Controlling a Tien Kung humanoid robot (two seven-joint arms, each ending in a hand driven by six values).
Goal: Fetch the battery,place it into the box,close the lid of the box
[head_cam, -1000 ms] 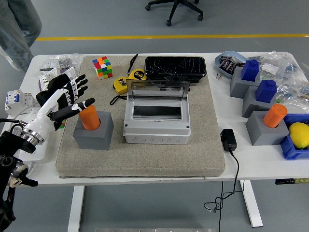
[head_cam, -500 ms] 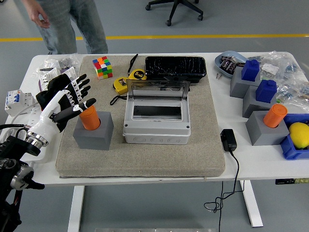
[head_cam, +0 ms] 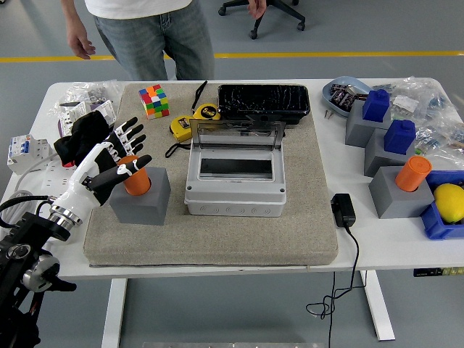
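Observation:
The smooth side of the battery [head_cam: 133, 178] stands in a round hole [head_cam: 138, 191], so the battery should slip out and leave the grey holder behind when the robot lifts the battery.
An orange cylinder, the battery [head_cam: 135, 180], stands upright in a grey block holder [head_cam: 142, 197] on the left of the beige mat [head_cam: 217, 239]. My left hand [head_cam: 116, 156] hovers just left of and over it, fingers spread, thumb tip touching its top, not grasping. The grey box [head_cam: 234, 181] sits at mat centre with its clear lid [head_cam: 235, 135] standing open at the back. My right hand is out of view.
A person stands at the table's far side, hands hanging free. Rubik's cube [head_cam: 153, 100], yellow tape measure [head_cam: 187, 123] and black tray [head_cam: 264, 100] lie behind the box. A second orange cylinder [head_cam: 411, 174], blue blocks and a charger [head_cam: 343, 209] are on the right.
My left hand has moved right and slightly toward the near edge, closing in over the orange battery. The person has walked from the far left to behind the table's left part.

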